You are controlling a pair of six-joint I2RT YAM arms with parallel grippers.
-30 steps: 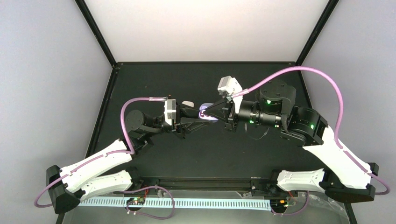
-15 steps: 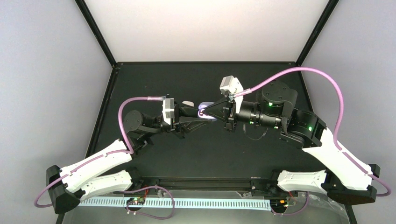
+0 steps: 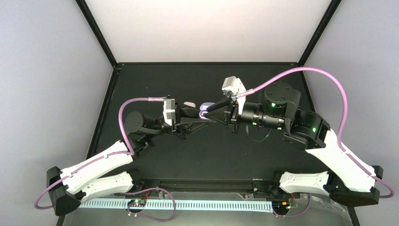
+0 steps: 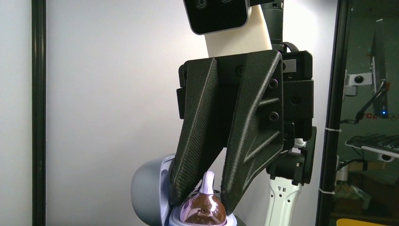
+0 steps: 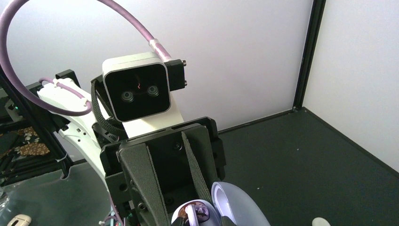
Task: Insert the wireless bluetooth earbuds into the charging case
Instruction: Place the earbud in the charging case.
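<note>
The earbud's stem point(image 4: 207, 182) sticks up high out of the charging case's well point(image 4: 203, 214), so my right gripper needs to open and work the earbud further down before moving away.
The charging case point(image 3: 210, 106) is open and held above the table in my left gripper point(image 3: 209, 119), which is shut on its base. In the right wrist view the left fingers point(image 5: 137, 184) flank the case point(image 5: 235, 207), its lid tipped back. My right gripper point(image 3: 205, 113) meets it from the right. In the left wrist view its fingertips point(image 4: 188, 188) press down at the lavender well and are open around one earbud point(image 4: 207, 181), whose stem stands up between them. The other earbud point(image 3: 189, 104) lies on the mat just behind the left gripper.
The black mat point(image 3: 207, 150) is ringed by a black frame and pale walls. The loose earbud also shows at the bottom right of the right wrist view point(image 5: 320, 221). Both arms meet mid-table, with purple cables looping above them.
The right wrist has shifted a little to the right and turned slightly, with its fingertips staying at the case. The left arm and case have hardly moved.
</note>
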